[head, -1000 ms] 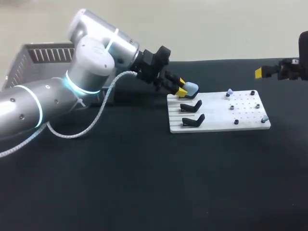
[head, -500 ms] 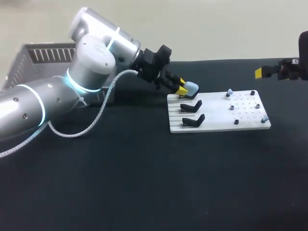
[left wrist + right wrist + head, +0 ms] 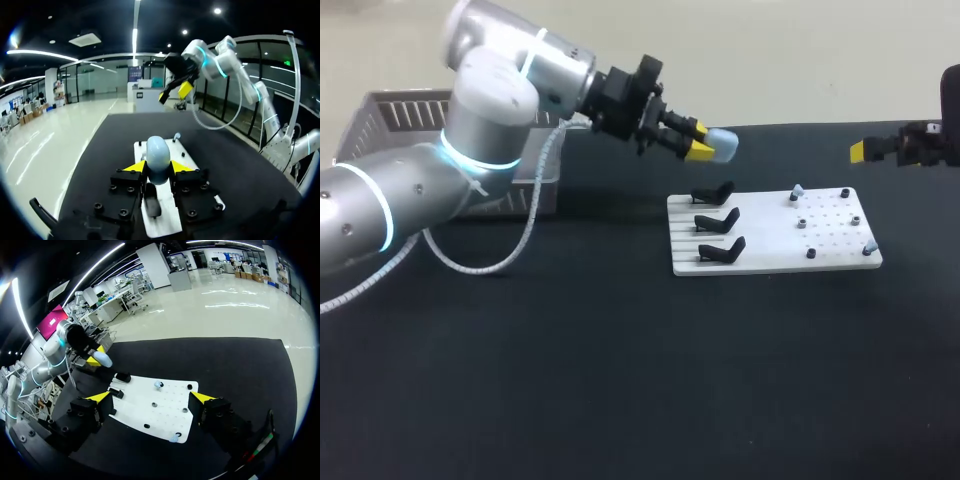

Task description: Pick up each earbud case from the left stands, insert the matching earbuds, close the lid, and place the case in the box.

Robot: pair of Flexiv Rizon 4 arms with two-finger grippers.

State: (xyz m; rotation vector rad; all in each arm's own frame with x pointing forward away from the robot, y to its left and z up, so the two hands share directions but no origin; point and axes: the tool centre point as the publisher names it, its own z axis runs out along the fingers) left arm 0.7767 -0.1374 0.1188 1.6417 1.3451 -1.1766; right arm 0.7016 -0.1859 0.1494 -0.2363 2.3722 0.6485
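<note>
I see the small pale earbud sitting on a dark peg at the board's near corner, so the earbud will come away and leave the peg behind when I lift.
My left gripper is shut on a light blue earbud case, held in the air above the far left corner of the white board. In the left wrist view the case stands upright between the yellow tips, with the board below. Three black stands line the board's left side, all bare. Small earbuds and dark pegs sit on its right part. My right gripper hangs open and empty above the board's right end; in the head view it shows at the far right.
A grey slatted box stands at the table's far left, behind my left arm. Black tabletop stretches in front of the board.
My left gripper closed on the case and lifted it off the farthest stand, straight up. The right arm has kept still.
</note>
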